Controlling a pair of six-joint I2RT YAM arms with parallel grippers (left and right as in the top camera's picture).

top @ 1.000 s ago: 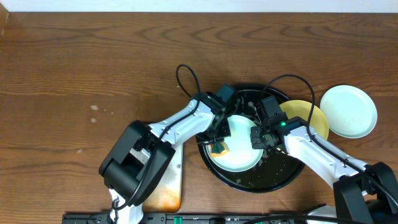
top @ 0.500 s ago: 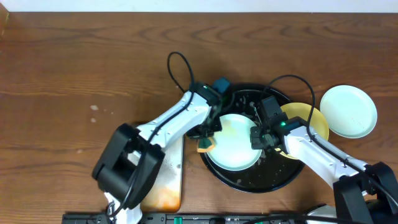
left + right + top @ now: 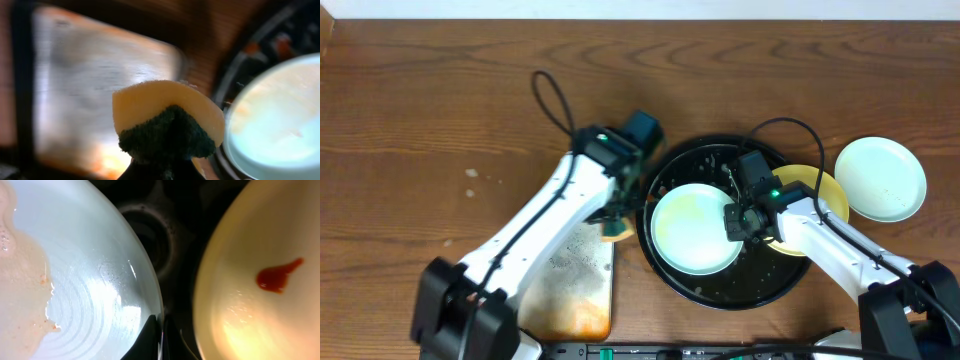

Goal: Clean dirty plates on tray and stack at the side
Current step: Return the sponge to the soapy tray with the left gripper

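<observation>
I should keep carrying the sponge with my left gripper until it is over the metal tray (image 3: 572,265) and let go there, because the metal tray beside the sponge (image 3: 617,235) holds the soapy water.
A mint-blue plate (image 3: 695,228) with smeared sauce lies in the round black tray (image 3: 760,285). My right gripper (image 3: 736,222) is shut on its right rim, as the right wrist view shows (image 3: 161,330). A yellow plate (image 3: 825,190) with a red sauce spot (image 3: 277,274) lies half in the tray behind the right arm. A second mint-blue plate (image 3: 880,178) sits on the table to the right. My left gripper (image 3: 615,222) is shut on a yellow and green sponge (image 3: 167,122), over the gap between the metal tray and the black tray.
A rectangular stained metal tray (image 3: 575,285) lies left of the black tray, under my left arm. Bare wooden table (image 3: 440,120) spreads to the left and back.
My left gripper has lifted the sponge off the mint-blue plate and moved it left, out of the black tray, toward the metal tray. The right gripper has kept its hold on the plate's rim.
</observation>
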